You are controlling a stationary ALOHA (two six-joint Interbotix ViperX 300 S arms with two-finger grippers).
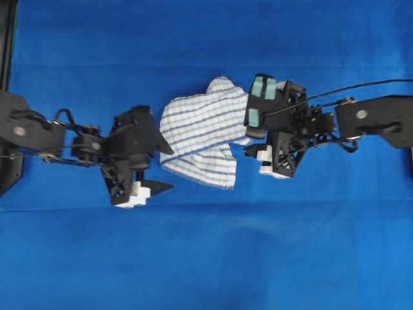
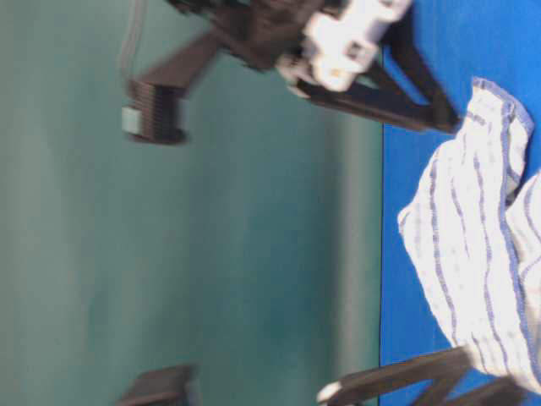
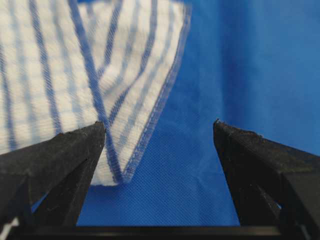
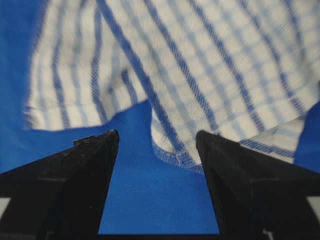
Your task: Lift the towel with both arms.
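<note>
The towel's corner (image 3: 120,172) is next to a finger of the robot's left gripper, so the left gripper should go farther over the towel (image 1: 184,165) before both grippers close and lift.
The towel (image 1: 203,132), white with thin blue plaid stripes, lies crumpled on the blue table cover between the two arms. My left gripper (image 1: 169,169) stands open at its lower left edge. In the left wrist view a towel corner (image 3: 115,150) lies just beside the left finger, and bare blue cloth fills the rest of the gap of that gripper (image 3: 160,127). My right gripper (image 1: 247,139), with teal pads, stands open at the towel's right edge. In the right wrist view a hem (image 4: 175,155) dips between the tips of that gripper (image 4: 157,135). Neither gripper holds anything.
A blue cloth (image 1: 206,258) covers the whole table. A black frame post (image 1: 6,45) runs down the far left edge. A thin black cable (image 1: 361,87) arcs over the right arm. The table-level view shows the towel (image 2: 473,254) against a green wall.
</note>
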